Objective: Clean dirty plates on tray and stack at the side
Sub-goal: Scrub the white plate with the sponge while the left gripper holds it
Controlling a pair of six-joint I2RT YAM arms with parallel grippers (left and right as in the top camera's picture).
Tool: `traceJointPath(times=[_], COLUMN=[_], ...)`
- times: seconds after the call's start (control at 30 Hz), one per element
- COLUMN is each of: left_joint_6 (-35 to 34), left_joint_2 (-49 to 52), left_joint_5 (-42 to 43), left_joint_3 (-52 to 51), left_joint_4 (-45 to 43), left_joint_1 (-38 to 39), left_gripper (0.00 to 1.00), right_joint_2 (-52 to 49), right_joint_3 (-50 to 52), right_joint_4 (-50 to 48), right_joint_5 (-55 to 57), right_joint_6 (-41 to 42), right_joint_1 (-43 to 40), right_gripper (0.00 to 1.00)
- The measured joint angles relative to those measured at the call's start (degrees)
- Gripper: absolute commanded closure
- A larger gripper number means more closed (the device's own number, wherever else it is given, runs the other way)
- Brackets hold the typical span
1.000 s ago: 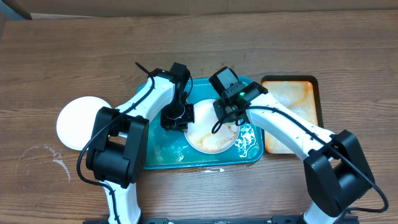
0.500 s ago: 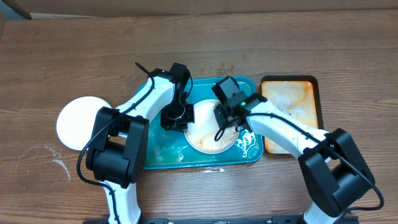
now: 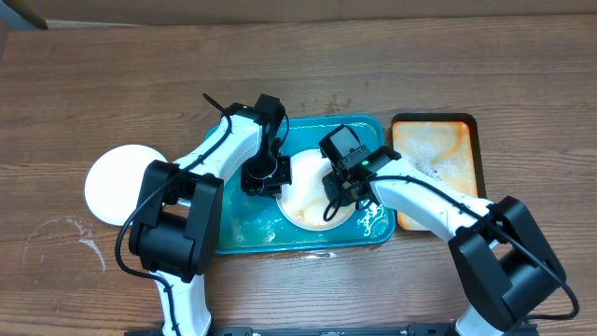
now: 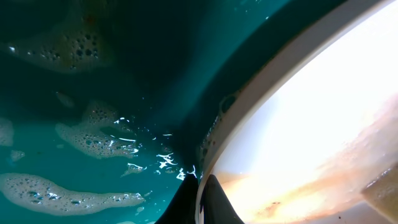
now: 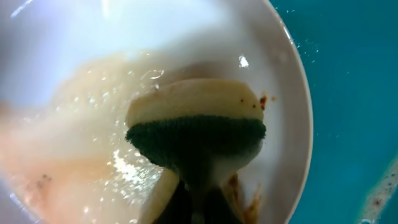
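Note:
Brown smears (image 5: 264, 101) are next to the sponge, near the plate's rim. My right gripper should move the sponge over that rim (image 5: 310, 118) toward the orange tray before it wipes further.
A white plate (image 3: 308, 191) with brown smears lies in the teal tray (image 3: 242, 229). My left gripper (image 3: 269, 175) is shut on the plate's left rim; the left wrist view shows the fingers (image 4: 200, 196) pinching the rim (image 4: 261, 99). My right gripper (image 3: 340, 187) is over the plate, shut on a yellow sponge with a dark green scrub face (image 5: 196, 134), pressed on the wet plate (image 5: 74, 93). Brown smears sit near the plate's rim (image 5: 249, 199). A clean white plate (image 3: 117, 182) lies on the table at the left.
An orange dark-rimmed tray (image 3: 437, 154) with soapy liquid stands right of the teal tray. Foam patches (image 4: 93, 140) float on the teal tray's wet floor. The wooden table (image 3: 420, 56) surrounds both trays.
My right gripper with the sponge has slid a little toward the front across the plate. The left gripper has held still on the rim.

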State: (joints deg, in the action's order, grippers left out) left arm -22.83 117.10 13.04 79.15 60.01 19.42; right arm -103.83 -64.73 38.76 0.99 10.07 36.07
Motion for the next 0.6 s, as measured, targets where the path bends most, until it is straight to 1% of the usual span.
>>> traceJointPath(times=[0.2,0.37,0.6], left_joint_6=[0.0,0.0,0.0], left_joint_2=[0.0,0.0,0.0], left_joint_5=[0.0,0.0,-0.5], left_joint_3=[0.0,0.0,0.3], left_joint_4=[0.0,0.0,1.8], left_joint_1=[0.0,0.0,-0.2], left_gripper=[0.96,0.96,0.96], right_joint_2=[7.0,14.2,15.0], right_joint_3=[-2.6,-4.7,-4.7], right_joint_4=[1.1,1.8,7.3], right_joint_5=[0.2,1.9,2.3], right_joint_6=[1.0,1.9,1.9], right_joint_1=[-0.7,-5.5,-13.7], right_gripper=[0.96,0.96,0.96])
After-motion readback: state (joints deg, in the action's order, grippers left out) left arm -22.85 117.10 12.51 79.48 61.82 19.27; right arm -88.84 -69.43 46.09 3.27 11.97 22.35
